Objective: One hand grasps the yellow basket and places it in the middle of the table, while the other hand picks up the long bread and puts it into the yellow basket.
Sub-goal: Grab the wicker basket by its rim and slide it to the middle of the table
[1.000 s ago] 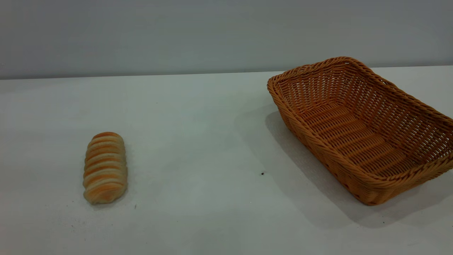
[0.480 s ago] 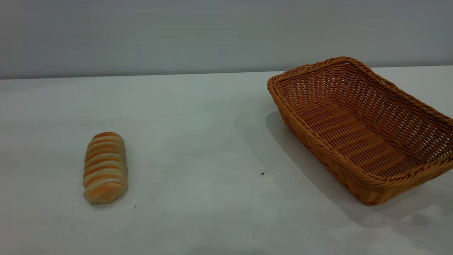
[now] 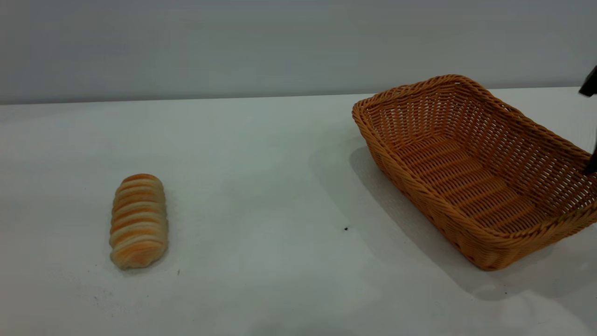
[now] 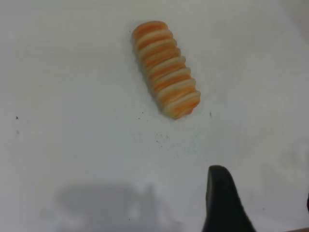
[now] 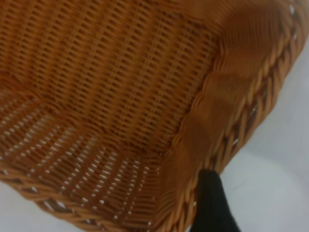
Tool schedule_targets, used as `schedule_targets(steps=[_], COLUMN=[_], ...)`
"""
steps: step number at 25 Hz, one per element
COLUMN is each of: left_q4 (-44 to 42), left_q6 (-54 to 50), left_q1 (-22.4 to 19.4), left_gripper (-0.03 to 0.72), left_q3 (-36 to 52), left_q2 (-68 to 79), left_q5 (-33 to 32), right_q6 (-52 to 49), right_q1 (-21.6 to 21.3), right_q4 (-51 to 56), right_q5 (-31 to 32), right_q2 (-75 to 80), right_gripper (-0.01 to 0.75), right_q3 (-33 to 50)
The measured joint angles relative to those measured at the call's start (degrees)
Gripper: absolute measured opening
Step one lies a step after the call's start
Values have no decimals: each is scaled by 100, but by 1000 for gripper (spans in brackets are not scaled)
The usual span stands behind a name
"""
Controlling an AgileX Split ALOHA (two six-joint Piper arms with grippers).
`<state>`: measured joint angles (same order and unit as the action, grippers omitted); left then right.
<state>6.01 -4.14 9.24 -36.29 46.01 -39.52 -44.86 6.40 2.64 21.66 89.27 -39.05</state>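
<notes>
My right gripper should first take the brown basket (image 3: 470, 168) by its rim (image 5: 188, 203), pull it to the middle and turn it straight, because it stands crooked and far from the long bread.
The long bread (image 3: 138, 221) lies on the white table (image 3: 280, 186) at the left, cream and orange-brown striped. The left wrist view shows the bread (image 4: 166, 69) ahead of my left gripper (image 4: 263, 208), which hangs above bare table, open and empty. The brown basket (image 3: 466, 177) stands empty at the right, turned at an angle. My right gripper (image 3: 592, 125) shows only as dark parts at the right edge, over the basket's far right side. In the right wrist view one finger (image 5: 212, 203) hangs right at the braided rim of the basket (image 5: 120, 96), with the jaws apart.
A grey wall runs behind the table's far edge. A few small dark specks (image 3: 346, 228) dot the tabletop between bread and basket. The middle of the table is bare.
Dark parts of my right gripper have come into the exterior view at the right edge, and a shadow has spread over the lower right of the table. Bread and basket have not moved.
</notes>
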Motion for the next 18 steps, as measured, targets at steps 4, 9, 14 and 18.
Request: schedule_targets(steps=[4, 9, 14, 18], left_q4=[0, 0, 0, 0], left_q6=[0, 6, 12, 12], left_q1=[0, 0, 0, 0], left_gripper=[463, 463, 463, 463], left_q3=[0, 0, 0, 0], left_q2=[0, 0, 0, 0], left_q5=[-4, -4, -4, -4], right_q6=[19, 19, 19, 19], right_q1=[0, 0, 0, 0], right_q4=[114, 285, 355, 381], right_q5=[-336, -648, -1022, -1312], right_q2=[377, 845, 1283, 1619], right_gripper=[548, 548, 548, 527], right_q3=[0, -5, -32, -50])
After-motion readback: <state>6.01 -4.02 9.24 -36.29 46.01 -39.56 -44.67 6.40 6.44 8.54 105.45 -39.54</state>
